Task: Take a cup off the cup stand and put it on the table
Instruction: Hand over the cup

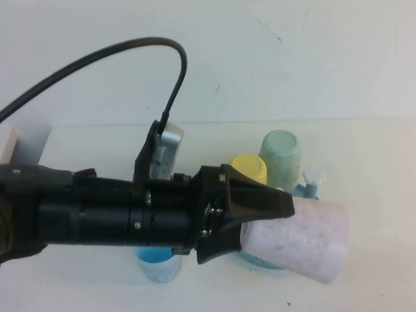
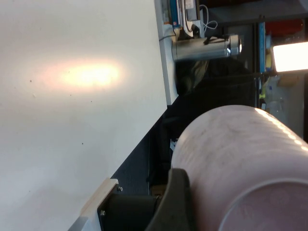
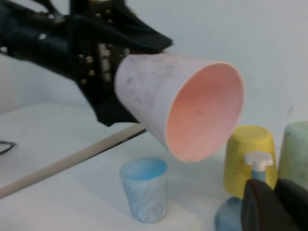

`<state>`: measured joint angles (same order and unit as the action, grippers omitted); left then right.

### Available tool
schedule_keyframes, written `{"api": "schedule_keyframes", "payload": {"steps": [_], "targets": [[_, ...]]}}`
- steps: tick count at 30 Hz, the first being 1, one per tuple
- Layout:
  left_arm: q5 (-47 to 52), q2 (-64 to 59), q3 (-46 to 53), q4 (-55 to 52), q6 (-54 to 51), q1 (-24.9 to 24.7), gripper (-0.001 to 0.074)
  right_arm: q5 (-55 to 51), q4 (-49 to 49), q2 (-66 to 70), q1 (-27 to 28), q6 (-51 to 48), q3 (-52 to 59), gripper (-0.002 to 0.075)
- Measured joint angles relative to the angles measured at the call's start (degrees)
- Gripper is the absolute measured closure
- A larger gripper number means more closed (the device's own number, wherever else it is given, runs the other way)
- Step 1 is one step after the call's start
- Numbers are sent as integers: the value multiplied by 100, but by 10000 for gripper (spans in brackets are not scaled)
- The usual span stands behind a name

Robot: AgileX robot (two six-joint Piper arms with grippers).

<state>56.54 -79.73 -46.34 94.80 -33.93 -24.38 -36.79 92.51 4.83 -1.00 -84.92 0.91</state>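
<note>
The cup's base end (image 1: 257, 238) sits in my left gripper, the pink cup on its side, so my right gripper should first open and take the cup's open end (image 1: 334, 244).
My left gripper (image 1: 263, 224) is shut on the pale pink speckled cup (image 1: 296, 244) and holds it tilted on its side in the air, above the front of the cup stand (image 1: 311, 188). The cup fills the lower right of the left wrist view (image 2: 231, 159), with one black finger (image 2: 178, 202) against its wall. In the right wrist view the cup (image 3: 159, 96) shows its open mouth, well above the white table (image 3: 48, 134). The stand's blue base (image 3: 231, 214) and a white-capped peg (image 3: 258, 159) sit just past my right gripper (image 3: 278, 204), whose fingers are together and empty.
A yellow cup (image 1: 250, 168) and a pale green-blue cup (image 1: 283, 156) hang upside down on the stand's pegs. A blue cup (image 1: 158, 263) stands upright on the table to the left of the stand, under my left arm. A wooden block (image 1: 8, 146) is at the far left.
</note>
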Motion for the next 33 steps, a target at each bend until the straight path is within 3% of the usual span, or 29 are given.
{"api": "schedule_keyframes", "payload": {"steps": [4, 8, 11, 33], "targets": [[78, -50, 58, 50, -61, 9, 172, -596, 296, 587, 0, -1138, -146, 573], [86, -50, 58, 61, -72, 9, 172, -896, 332, 1307, 0, -1418, -447, 404], [86, -50, 58, 65, -72, 9, 172, -1214, 342, 1819, 0, -1695, -680, 336], [-125, -50, 58, 91, -185, 9, 172, -2505, 363, 4596, 0, -2913, -1605, 308]]}}
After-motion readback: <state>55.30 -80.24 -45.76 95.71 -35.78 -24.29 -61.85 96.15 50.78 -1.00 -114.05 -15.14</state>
